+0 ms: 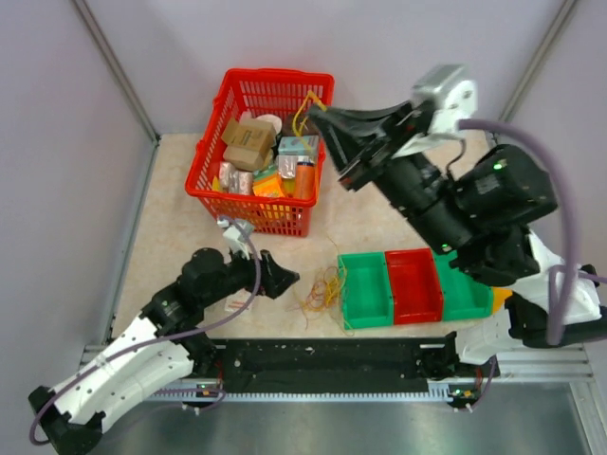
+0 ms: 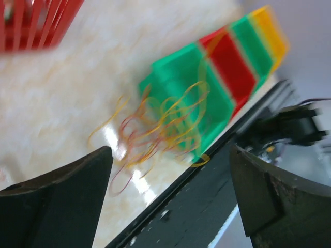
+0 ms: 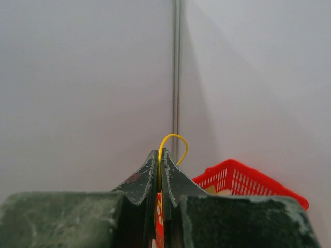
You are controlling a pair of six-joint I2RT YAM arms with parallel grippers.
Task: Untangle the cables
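My raised right gripper should go down, and my left gripper should take the strand of cable point(image 1: 298, 119) beside it, because the yellow cable in my right gripper runs into the tangle point(image 1: 326, 290).
The cables point(image 1: 321, 292) lie as a loose tangle of thin yellow, orange and red loops on the table, just left of a green bin. My left gripper point(image 1: 285, 278) sits low just left of the tangle. In the left wrist view it point(image 2: 169, 150) is open, with the tangle point(image 2: 165, 124) blurred just beyond its fingers point(image 2: 67, 196) and nothing between them. My right gripper point(image 1: 305, 116) is raised over the red basket's right side. It point(image 3: 161, 152) is shut on one yellow cable point(image 3: 173, 137), which loops out above the fingertips point(image 1: 313, 100).
A red basket point(image 1: 275, 74) full of packets stands at the back. A row of bins runs right of the tangle: green point(image 1: 365, 289), red point(image 1: 414, 284), then green point(image 1: 465, 294). The black rail point(image 1: 322, 355) lines the near edge.
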